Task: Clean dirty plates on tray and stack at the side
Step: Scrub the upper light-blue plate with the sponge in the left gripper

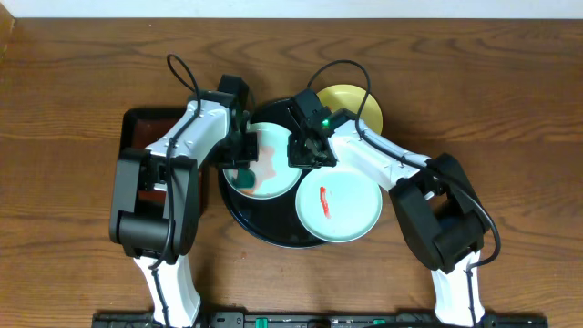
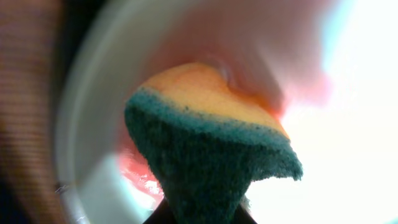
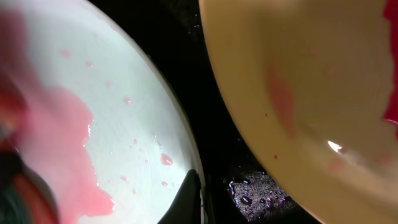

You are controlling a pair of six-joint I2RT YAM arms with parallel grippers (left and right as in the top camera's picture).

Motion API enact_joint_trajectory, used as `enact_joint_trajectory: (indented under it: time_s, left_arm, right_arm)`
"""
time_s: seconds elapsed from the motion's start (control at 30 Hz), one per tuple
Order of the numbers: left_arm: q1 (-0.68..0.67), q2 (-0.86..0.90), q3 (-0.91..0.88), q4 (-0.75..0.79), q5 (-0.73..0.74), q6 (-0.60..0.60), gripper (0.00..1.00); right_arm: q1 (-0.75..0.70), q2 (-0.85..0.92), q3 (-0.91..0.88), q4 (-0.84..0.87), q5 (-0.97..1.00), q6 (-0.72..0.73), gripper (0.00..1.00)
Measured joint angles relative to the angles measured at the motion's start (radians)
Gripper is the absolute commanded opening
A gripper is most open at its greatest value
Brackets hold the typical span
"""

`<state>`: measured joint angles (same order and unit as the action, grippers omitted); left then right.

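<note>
I can see the sponge near the mint plate's rim [image 1: 234, 189] and pink sauce still spread across the plate's middle, so my left gripper should wipe back over that sauce [image 1: 265, 164] first.
The round black tray [image 1: 264, 232] holds two mint plates. The left mint plate [image 1: 273, 173] carries a pink sauce smear. My left gripper [image 1: 244, 162] is shut on a green and yellow sponge [image 1: 244, 179] and presses it on this plate's left side; the left wrist view shows the sponge [image 2: 211, 143] on smeared sauce. My right gripper [image 1: 306, 151] pinches the same plate's right rim; one finger [image 3: 189, 199] lies on the rim, the other is hidden. The front mint plate [image 1: 339, 205] has a red streak. The yellow plate [image 1: 363, 102] lies at the back right and shows faint pink marks in the right wrist view [image 3: 298, 74].
A smaller rectangular black tray [image 1: 144, 128] sits left of the round tray, under the left arm. Bare wooden table [image 1: 510, 109] lies to the right and at the back. Water drops lie on the round tray between the plates [image 3: 249, 193].
</note>
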<state>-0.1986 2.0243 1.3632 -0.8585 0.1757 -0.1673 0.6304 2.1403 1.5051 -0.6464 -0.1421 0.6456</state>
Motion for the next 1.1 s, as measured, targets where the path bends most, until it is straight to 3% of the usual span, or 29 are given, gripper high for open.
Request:
enact_joint_trajectory:
  time_s: [0.17,0.33,0.53,0.83,0.97,1.1]
  left_arm:
    - [0.004,0.003,-0.010,-0.013,0.137,0.124,0.07]
    - [0.004,0.003,-0.019,0.167,0.193,0.165,0.08]
    - [0.011,0.001,-0.022,0.256,0.068,0.037,0.07]
    - [0.009,-0.005,-0.006,0.086,-0.099,-0.147,0.07]
    - [0.018,-0.005,-0.005,0.016,-0.024,-0.093,0.07]
    - [0.031,0.003,-0.009,-0.026,0.158,0.032,0.07]
  right_arm:
    - [0.001,0.000,0.000,-0.002,-0.002,0.000,0.01]
    - [0.001,0.000,0.000,-0.003,-0.003,0.000,0.01]
    - [0.001,0.000,0.000,-0.003,-0.003,-0.001,0.01]
    - [0.001,0.000,0.000,-0.003,-0.004,-0.003,0.01]
    - [0.001,0.000,0.000,-0.004,-0.004,-0.003,0.01]
    - [0.001,0.000,0.000,-0.004,-0.004,-0.005,0.01]
